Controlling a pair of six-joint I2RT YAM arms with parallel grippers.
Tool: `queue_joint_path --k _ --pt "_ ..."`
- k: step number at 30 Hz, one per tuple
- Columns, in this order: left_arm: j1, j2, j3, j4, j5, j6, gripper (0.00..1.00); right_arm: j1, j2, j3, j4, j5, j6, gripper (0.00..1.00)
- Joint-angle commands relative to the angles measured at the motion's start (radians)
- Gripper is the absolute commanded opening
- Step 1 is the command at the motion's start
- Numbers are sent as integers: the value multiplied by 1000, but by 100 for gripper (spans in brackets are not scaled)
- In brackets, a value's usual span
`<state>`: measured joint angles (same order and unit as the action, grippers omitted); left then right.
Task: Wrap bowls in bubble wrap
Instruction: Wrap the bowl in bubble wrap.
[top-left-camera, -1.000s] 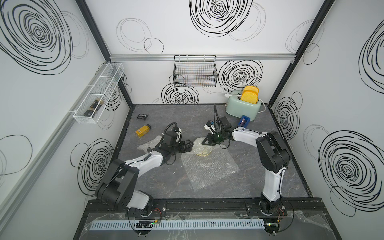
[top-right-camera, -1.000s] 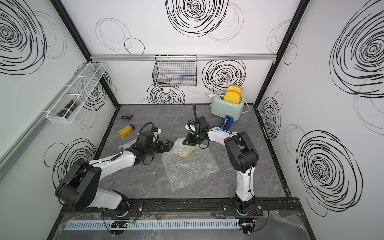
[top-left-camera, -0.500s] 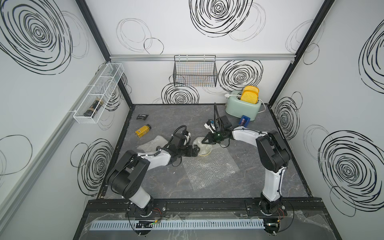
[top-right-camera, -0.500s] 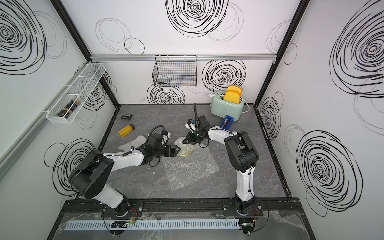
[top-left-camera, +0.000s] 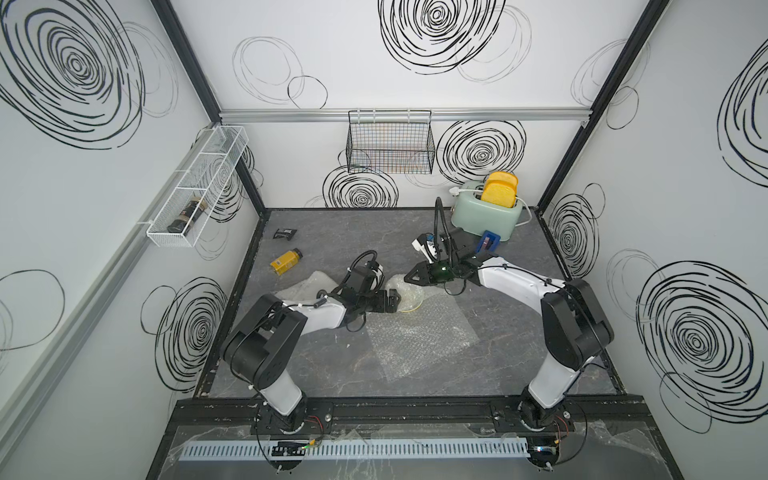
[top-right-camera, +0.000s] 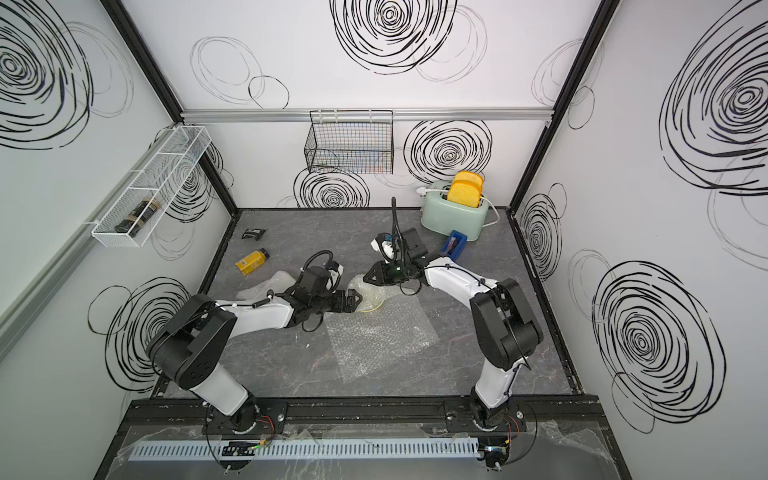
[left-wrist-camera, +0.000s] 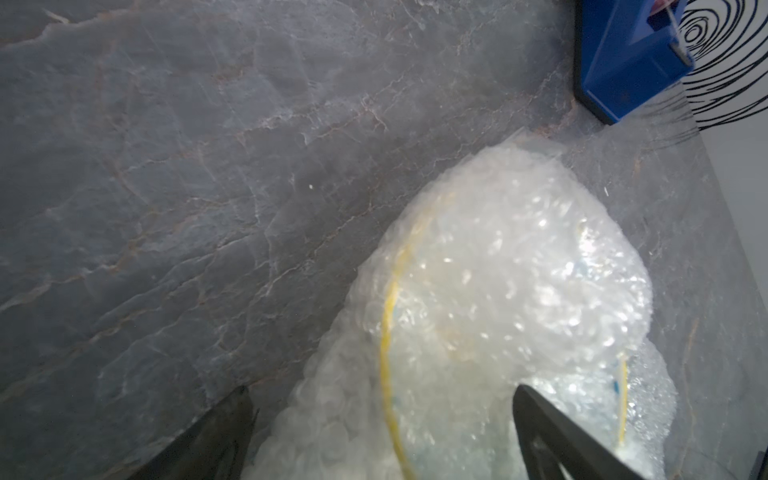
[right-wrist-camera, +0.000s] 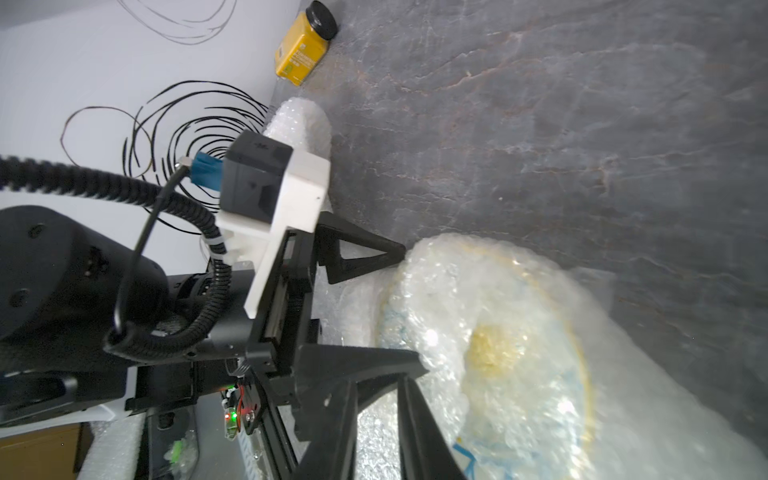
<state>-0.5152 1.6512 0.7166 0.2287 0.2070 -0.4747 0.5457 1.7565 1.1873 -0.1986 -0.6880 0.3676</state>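
Observation:
With the front of the bubble wrap (top-left-camera: 422, 342) lying clear of the bowl, my left gripper should steady the bowl while my right gripper folds the bubble wrap's near corner (top-left-camera: 389, 376) over.
A pale bowl (top-left-camera: 409, 300) (right-wrist-camera: 490, 357) with a yellow rim and yellow centre sits mid-table under a fold of bubble wrap (top-left-camera: 419, 336) (top-right-camera: 378, 336); the rest of the sheet lies flat towards the front. My left gripper (top-left-camera: 392, 300) (left-wrist-camera: 382, 399) (right-wrist-camera: 413, 307) is open, its fingers standing either side of the covered bowl's rim. My right gripper (top-left-camera: 409, 277) (right-wrist-camera: 380, 388) hovers just behind the bowl, its fingers parted by a narrow gap with nothing between them. A second crumpled bundle of bubble wrap (top-left-camera: 305, 284) (right-wrist-camera: 299, 120) lies behind the left arm; what it holds is hidden.
A yellow jar (top-left-camera: 285, 261) and a black packet (top-left-camera: 285, 234) lie at the back left. A mint toaster (top-left-camera: 486, 212) and a blue tape dispenser (top-left-camera: 487, 242) (left-wrist-camera: 623, 54) stand at the back right. A wire basket (top-left-camera: 390, 143) hangs on the back wall.
My left arm has swung to the right and its open gripper has reached the covered bowl. The right arm has begun to lift away from the fold.

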Motion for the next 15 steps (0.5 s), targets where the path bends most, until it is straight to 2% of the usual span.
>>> queue_joint_path --k 1,9,15 --pt "-5 7 30 16 -6 1 100 20 62 15 0 4 13 12" --pt "12 -46 20 6 4 -13 98 20 205 69 -41 91 10 6" --pt "67 -62 29 21 47 -15 97 0 228 51 -17 81 11 5"
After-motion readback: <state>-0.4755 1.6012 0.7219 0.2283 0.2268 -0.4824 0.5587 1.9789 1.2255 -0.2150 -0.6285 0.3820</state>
